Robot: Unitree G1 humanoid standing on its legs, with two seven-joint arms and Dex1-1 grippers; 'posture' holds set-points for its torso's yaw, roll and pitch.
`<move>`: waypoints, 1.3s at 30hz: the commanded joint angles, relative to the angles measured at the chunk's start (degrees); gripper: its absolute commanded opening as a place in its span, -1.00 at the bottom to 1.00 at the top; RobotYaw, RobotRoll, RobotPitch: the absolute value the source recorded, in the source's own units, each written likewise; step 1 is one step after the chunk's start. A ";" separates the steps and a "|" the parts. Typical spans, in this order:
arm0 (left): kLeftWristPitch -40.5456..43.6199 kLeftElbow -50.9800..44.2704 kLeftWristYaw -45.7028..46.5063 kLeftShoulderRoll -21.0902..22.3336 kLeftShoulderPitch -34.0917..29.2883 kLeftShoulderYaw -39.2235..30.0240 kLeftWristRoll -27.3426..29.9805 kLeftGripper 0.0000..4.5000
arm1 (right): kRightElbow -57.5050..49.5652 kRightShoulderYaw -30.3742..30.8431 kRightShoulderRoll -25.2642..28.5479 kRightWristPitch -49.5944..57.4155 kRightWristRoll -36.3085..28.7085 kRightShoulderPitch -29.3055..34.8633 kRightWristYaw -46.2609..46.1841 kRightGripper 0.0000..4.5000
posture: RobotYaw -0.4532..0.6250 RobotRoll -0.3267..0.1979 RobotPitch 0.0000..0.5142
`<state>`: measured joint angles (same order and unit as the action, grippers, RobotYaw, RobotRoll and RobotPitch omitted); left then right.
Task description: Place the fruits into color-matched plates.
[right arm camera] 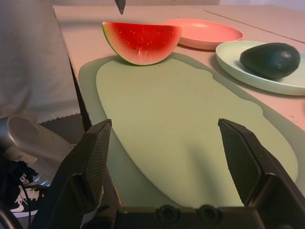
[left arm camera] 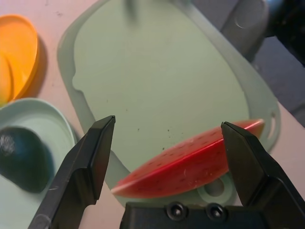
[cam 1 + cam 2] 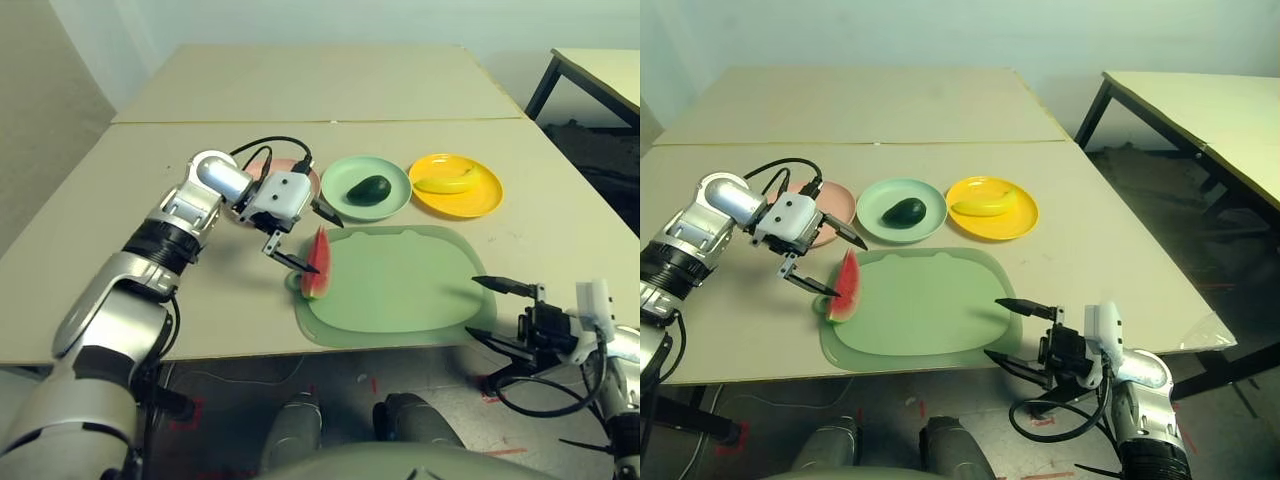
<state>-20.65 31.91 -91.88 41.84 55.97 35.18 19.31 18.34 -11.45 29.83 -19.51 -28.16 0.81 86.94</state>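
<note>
Next, I will bring my left gripper's fingers to either side of the wedge (image 3: pixel 315 254) and close them so that they swing it into line, because the watermelon wedge's long edge (image 3: pixel 321 262) slants across the gripper's open fingers.
The red watermelon wedge (image 3: pixel 317 265) stands on its green rind at the left edge of the pale green cutting mat (image 3: pixel 400 290). My left gripper (image 3: pixel 325 245) is open, with its fingers still above the wedge (image 2: pixel 190 164). Behind the gripper lies the pink plate (image 3: pixel 835 205), bare and partly hidden. The dark avocado (image 3: pixel 368 189) rests in the mint green plate (image 3: pixel 395 185). The banana (image 3: pixel 445 180) lies in the yellow plate (image 3: pixel 480 195). My right gripper (image 3: pixel 475 307) hangs open and holds nothing at the mat's front right corner, near the table edge.
A second table (image 3: pixel 320 80) adjoins at the back, and another table (image 3: pixel 1200 110) stands to the right across a gap. The mat reaches close to the table's front edge. Black cables (image 3: pixel 270 148) loop over my left wrist.
</note>
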 commanded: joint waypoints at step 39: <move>-22.99 21.92 -0.62 -4.01 9.25 17.76 -4.03 1.00 | -0.56 2.76 2.34 2.14 0.71 -1.19 -4.37 0.98 | -0.23 0.25 -0.83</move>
<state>-42.94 53.17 -92.00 38.47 65.86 54.00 15.88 18.34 -9.58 31.64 -17.71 -28.07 0.03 82.87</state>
